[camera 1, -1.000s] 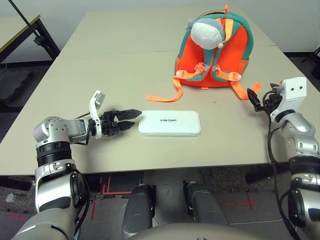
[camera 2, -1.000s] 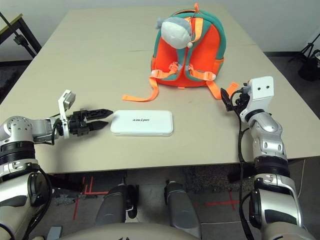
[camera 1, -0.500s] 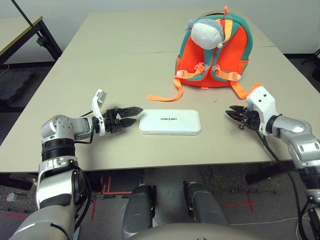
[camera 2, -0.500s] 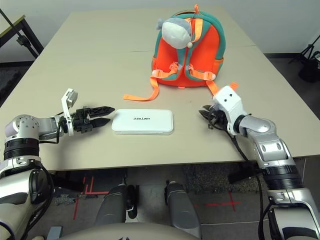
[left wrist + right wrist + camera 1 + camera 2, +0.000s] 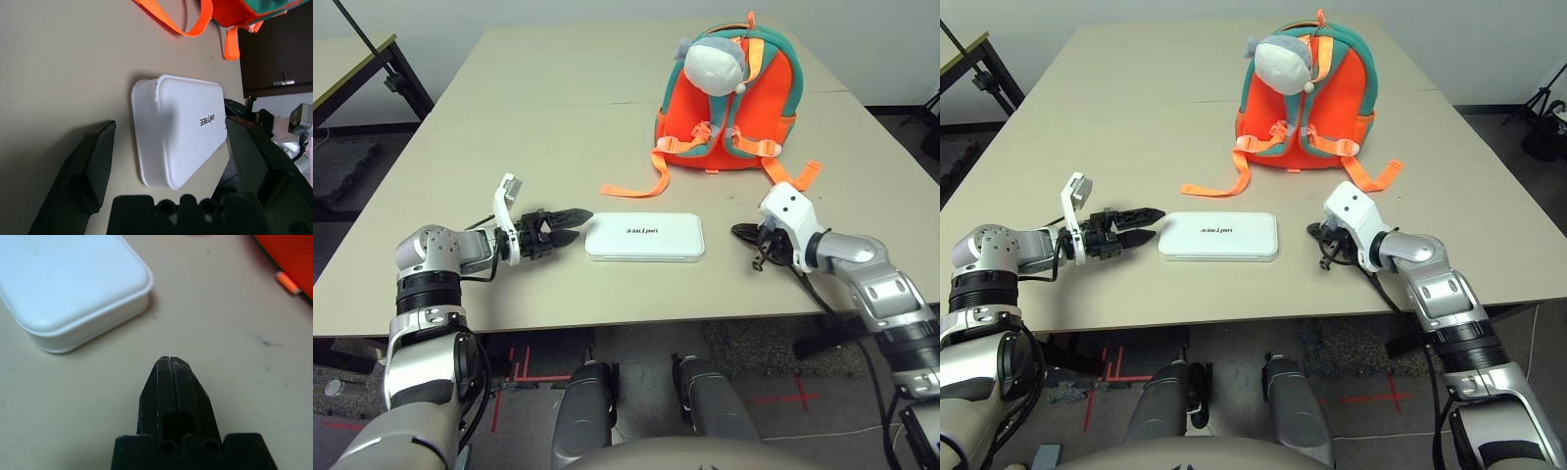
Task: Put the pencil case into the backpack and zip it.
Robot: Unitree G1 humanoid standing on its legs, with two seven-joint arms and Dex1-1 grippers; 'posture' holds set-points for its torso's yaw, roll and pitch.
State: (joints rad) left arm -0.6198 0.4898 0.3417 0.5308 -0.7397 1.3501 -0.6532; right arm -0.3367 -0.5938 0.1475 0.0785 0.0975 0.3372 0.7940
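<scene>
The white pencil case (image 5: 644, 237) should stay stiff and closed when I lift one end, because it has a crisp, straight rim (image 5: 643, 258) and a flush lid.
The white pencil case (image 5: 644, 237) lies flat on the table in front of me, dark lettering on top. My left gripper (image 5: 578, 217) is open just off its left end, its fingers (image 5: 78, 176) set wide apart with the pencil case (image 5: 178, 129) ahead of them. Just off the case's right end, my right gripper (image 5: 740, 232) is shut on nothing; the wrist view shows its fingertips (image 5: 169, 363) pressed together a short way from the pencil case (image 5: 73, 284). The orange backpack (image 5: 729, 98) with teal trim lies further back, a grey-white plush toy (image 5: 713, 62) on it.
Orange webbing straps trail from the backpack onto the table: a looped strap (image 5: 641, 181) behind the case and another strap (image 5: 793, 176) close behind my right wrist. A dark table frame (image 5: 372, 69) stands at the far left.
My right arm has swung down and left from beside the backpack strap to the case's right end. The left gripper has barely shifted.
</scene>
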